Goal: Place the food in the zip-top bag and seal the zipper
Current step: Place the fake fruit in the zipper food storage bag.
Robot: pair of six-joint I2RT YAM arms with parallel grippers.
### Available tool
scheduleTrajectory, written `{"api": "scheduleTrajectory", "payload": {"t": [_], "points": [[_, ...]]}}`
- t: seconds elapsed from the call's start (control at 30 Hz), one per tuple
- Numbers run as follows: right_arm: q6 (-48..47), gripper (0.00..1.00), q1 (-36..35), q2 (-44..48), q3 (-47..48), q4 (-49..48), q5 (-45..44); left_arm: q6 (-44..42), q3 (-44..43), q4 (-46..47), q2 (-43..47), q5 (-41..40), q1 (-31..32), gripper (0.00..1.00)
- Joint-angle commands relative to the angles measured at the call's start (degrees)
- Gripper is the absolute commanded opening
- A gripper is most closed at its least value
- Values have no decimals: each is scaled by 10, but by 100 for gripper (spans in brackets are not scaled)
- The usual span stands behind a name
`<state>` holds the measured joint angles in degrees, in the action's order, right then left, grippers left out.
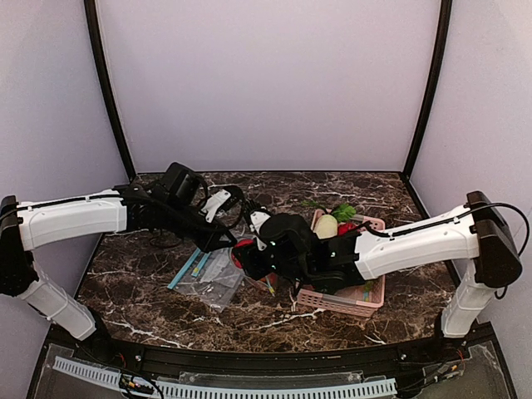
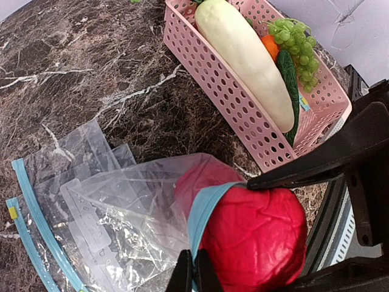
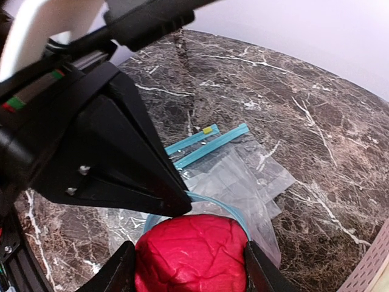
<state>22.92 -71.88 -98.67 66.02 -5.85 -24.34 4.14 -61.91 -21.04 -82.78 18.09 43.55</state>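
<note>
My right gripper needs to open, bring its fingers closer together and push the red fruit deeper into the bag, because the fruit bulges out of the bag's opening in my right gripper's fingers.
My right gripper is shut on a round red fruit, holding it in the open mouth of a clear zip-top bag. The teal zipper strip curves round the fruit's far side. My left gripper is shut on that strip and holds the mouth up. Red shows through the plastic past the strip. From above, both grippers meet at the fruit over the bags. The dark green cucumber lies in the pink basket. Something red shows in the basket behind the radish.
The basket also holds a long white radish, green grapes and an orange fruit. Spare flat clear bags with teal strips lie on the marble table under the held bag; they also show in the right wrist view.
</note>
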Motion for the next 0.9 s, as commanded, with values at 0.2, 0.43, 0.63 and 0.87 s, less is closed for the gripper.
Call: {"api": "scheduleTrajectory", "payload": {"t": [0.2,0.43,0.63,0.87], "points": [[52,52,19,-36,18,27,-90,2,-6,1,21,35,8,1],[55,52,24,-53,37,22,-95,6,-6,3,14,42,8,1],[43,53,28,-58,24,-44,-60,8,-6,3,11,43,8,1],[34,60,35,-62,2,-104,13,13,-4,1,13,24,8,1]]}}
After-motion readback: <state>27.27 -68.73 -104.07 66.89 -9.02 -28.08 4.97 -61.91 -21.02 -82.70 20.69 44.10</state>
